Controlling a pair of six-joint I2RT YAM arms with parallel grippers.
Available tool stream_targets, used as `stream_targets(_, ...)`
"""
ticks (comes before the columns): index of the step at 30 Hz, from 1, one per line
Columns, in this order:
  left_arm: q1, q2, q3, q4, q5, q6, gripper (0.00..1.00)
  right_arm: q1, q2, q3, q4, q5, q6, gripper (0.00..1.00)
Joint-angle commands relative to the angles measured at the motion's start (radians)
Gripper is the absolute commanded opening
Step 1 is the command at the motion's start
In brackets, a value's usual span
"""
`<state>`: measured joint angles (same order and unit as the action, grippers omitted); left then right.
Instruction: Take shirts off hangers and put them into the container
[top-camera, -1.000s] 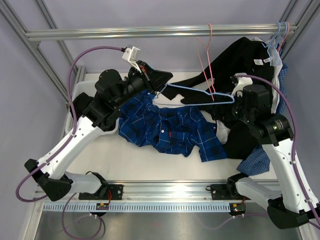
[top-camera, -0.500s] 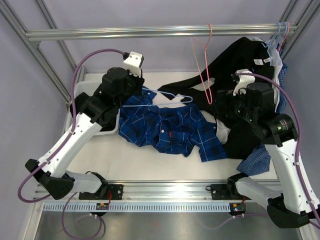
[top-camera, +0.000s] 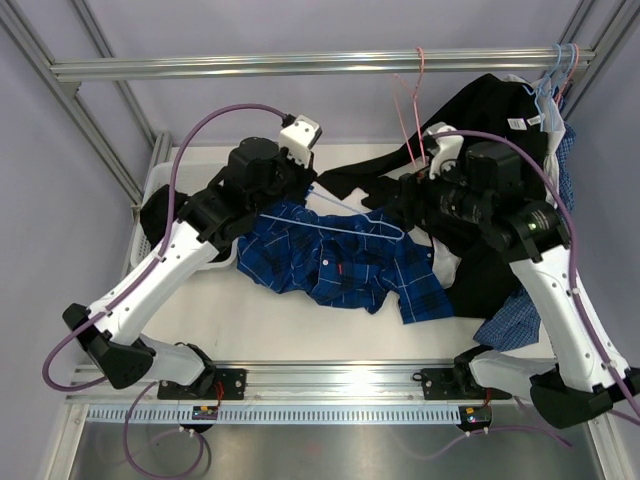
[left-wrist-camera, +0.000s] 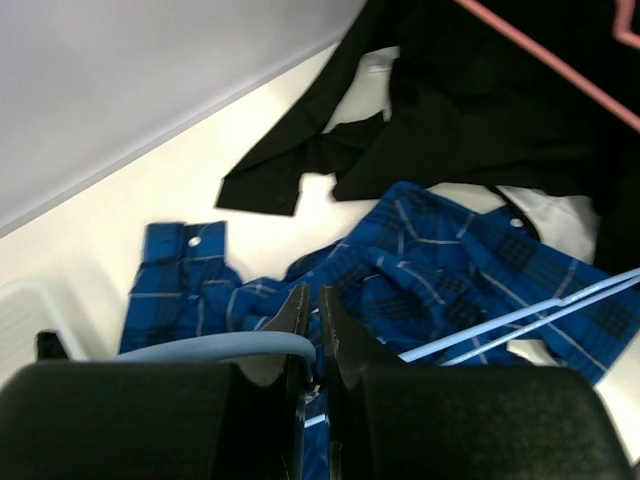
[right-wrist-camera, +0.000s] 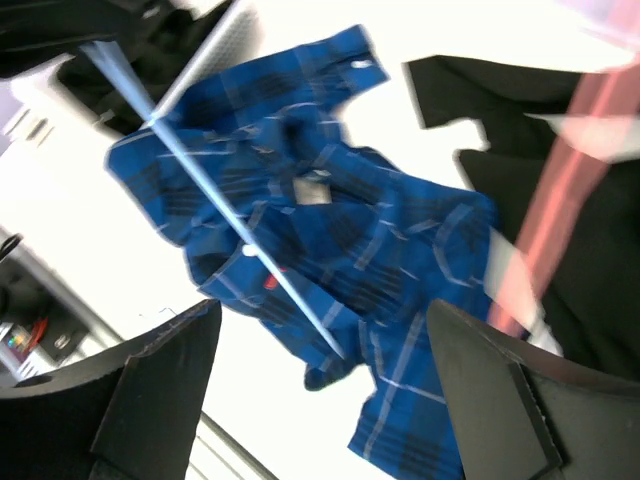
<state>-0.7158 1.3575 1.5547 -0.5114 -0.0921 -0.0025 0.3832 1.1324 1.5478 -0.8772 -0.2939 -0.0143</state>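
The light blue hanger (top-camera: 330, 228) will hang narrow beside the pink hanger (top-camera: 417, 96) when I hook it on the top rail, because the pink hanger hangs edge-on from that rail.
A light blue hanger (top-camera: 345, 222) hangs bare over the blue plaid shirt (top-camera: 340, 262), which lies crumpled on the table. My left gripper (top-camera: 303, 188) is shut on its hook (left-wrist-camera: 215, 345); the wires (left-wrist-camera: 540, 312) run off to the right. My right gripper (top-camera: 397, 200) stands open above the shirt's right part (right-wrist-camera: 330, 220), the hanger's thin wire (right-wrist-camera: 230, 230) crossing below it. A black shirt (top-camera: 375, 170) is spread behind. The container (top-camera: 185, 170) sits at the left, mostly hidden by my left arm.
A pink hanger (top-camera: 415, 110) hangs from the top rail (top-camera: 300, 66) beside my right gripper. More black and plaid shirts (top-camera: 500, 110) hang at the right on blue hangers (top-camera: 560, 60). Dark cloth (top-camera: 155, 215) lies in the container.
My left gripper has carried the blue hanger and turned it, so it now hangs across the plaid shirt. My right arm has swung left toward the hanger's far end.
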Motion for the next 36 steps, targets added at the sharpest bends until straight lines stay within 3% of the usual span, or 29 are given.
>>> stream_targets(1, -0.019, 0.023, 0.070, 0.082, 0.080, 0.007, 0.00, 0.078, 0.067, 0.049, 0.043, -0.097, -0.107, 0.91)
stream_targets(11, -0.033, 0.040, 0.104, 0.086, 0.120, -0.037, 0.00, 0.180, 0.165, 0.011, 0.109, -0.123, -0.098, 0.65)
stream_targets(19, -0.036, 0.015, 0.073, 0.088, 0.112, -0.044, 0.00, 0.191, 0.201, 0.001, 0.121, -0.140, -0.101, 0.05)
stream_targets(20, -0.036, 0.012, 0.070, 0.088, 0.109, -0.048, 0.00, 0.191, 0.202, 0.000, 0.119, -0.140, -0.101, 0.00)
stream_targets(23, -0.036, -0.001, 0.065, 0.088, 0.097, -0.060, 0.02, 0.191, 0.191, -0.009, 0.116, -0.140, -0.101, 0.00)
stream_targets(25, -0.036, -0.012, 0.061, 0.086, 0.069, -0.073, 0.12, 0.191, 0.179, -0.018, 0.119, -0.134, -0.098, 0.00)
stream_targets(30, -0.036, -0.037, 0.041, 0.083, 0.009, -0.099, 0.55, 0.189, 0.147, -0.046, 0.121, -0.119, -0.081, 0.00)
stream_targets(31, -0.036, -0.052, 0.033, 0.083, -0.001, -0.111, 0.69, 0.191, 0.141, -0.051, 0.124, -0.099, -0.079, 0.00)
stream_targets(34, -0.036, -0.092, 0.022, 0.086, -0.044, -0.129, 0.90, 0.189, 0.122, -0.058, 0.119, -0.061, -0.078, 0.00)
stream_targets(36, -0.036, -0.115, 0.015, 0.090, -0.066, -0.139, 0.99, 0.191, 0.112, -0.052, 0.113, -0.039, -0.075, 0.00)
